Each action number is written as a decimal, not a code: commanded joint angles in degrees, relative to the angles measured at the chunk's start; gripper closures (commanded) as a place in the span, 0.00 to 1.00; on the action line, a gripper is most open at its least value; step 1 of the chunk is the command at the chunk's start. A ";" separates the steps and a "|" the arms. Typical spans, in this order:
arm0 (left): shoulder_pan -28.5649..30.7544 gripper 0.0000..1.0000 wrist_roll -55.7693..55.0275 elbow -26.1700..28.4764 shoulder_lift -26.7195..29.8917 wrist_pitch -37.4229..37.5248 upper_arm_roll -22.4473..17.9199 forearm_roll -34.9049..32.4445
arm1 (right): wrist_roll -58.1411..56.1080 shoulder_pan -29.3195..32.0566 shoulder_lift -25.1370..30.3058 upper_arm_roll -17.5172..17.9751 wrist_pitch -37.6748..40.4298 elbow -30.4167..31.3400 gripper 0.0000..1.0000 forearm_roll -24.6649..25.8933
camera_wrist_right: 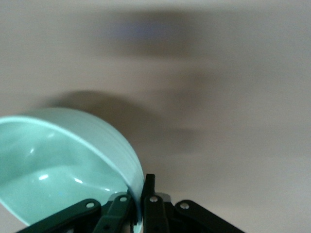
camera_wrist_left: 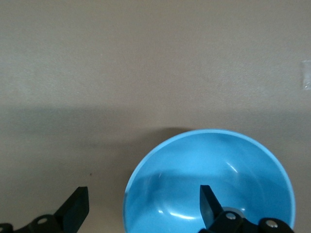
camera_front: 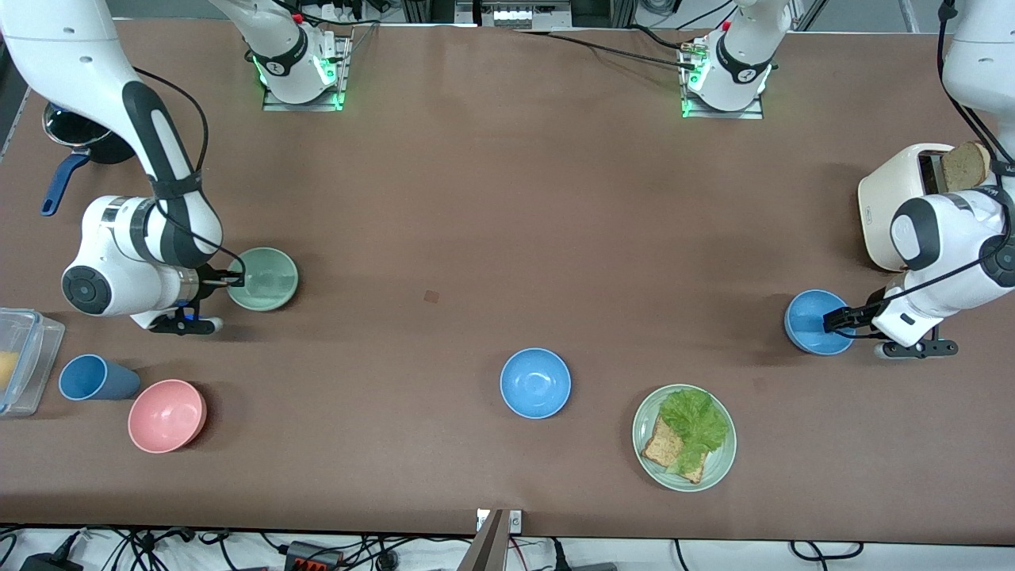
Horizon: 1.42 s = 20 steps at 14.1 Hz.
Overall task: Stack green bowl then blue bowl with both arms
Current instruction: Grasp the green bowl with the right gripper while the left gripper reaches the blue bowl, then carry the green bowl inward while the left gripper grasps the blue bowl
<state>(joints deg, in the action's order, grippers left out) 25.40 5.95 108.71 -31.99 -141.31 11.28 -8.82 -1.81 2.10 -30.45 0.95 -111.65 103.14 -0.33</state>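
The green bowl (camera_front: 267, 277) is far from the blue bowl at my open left gripper. Next, my right gripper puts the green bowl in the middle of the table (camera_front: 532, 242) before my left gripper stacks the blue bowl on it.
The green bowl (camera_front: 268, 279) is toward the right arm's end of the table. My right gripper (camera_front: 235, 278) is shut on its rim, one finger inside and one outside. In the right wrist view the green bowl (camera_wrist_right: 58, 165) hangs tilted from the gripper (camera_wrist_right: 138, 194). One blue bowl (camera_front: 810, 321) sits toward the left arm's end. My left gripper (camera_front: 833, 322) is open and straddles its rim. The left wrist view shows the gripper (camera_wrist_left: 143, 208) with one finger inside this blue bowl (camera_wrist_left: 243, 165) and one outside. A second blue bowl (camera_front: 535, 383) stands alone mid-table, nearer the front camera.
A pale-green plate (camera_front: 718, 464) with bread and lettuce lies beside the middle blue bowl. A pink bowl (camera_front: 166, 415), a blue cup (camera_front: 97, 378) and a clear container (camera_front: 20, 361) sit near the right arm's end. A white toaster (camera_front: 900, 198) and a dark pan (camera_front: 79, 136) stand farther back.
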 commanded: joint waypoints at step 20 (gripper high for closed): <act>0.61 1.00 -6.97 -1.31 13.53 26.07 15.60 -0.06 | 40.22 -38.93 -12.08 8.63 -11.20 -14.37 1.00 -10.74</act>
<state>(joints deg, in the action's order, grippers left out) 25.37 4.63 106.82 -21.13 -118.94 22.88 -8.86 36.69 -35.80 -41.01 9.97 -120.97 89.99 -9.91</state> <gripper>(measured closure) 0.952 0.947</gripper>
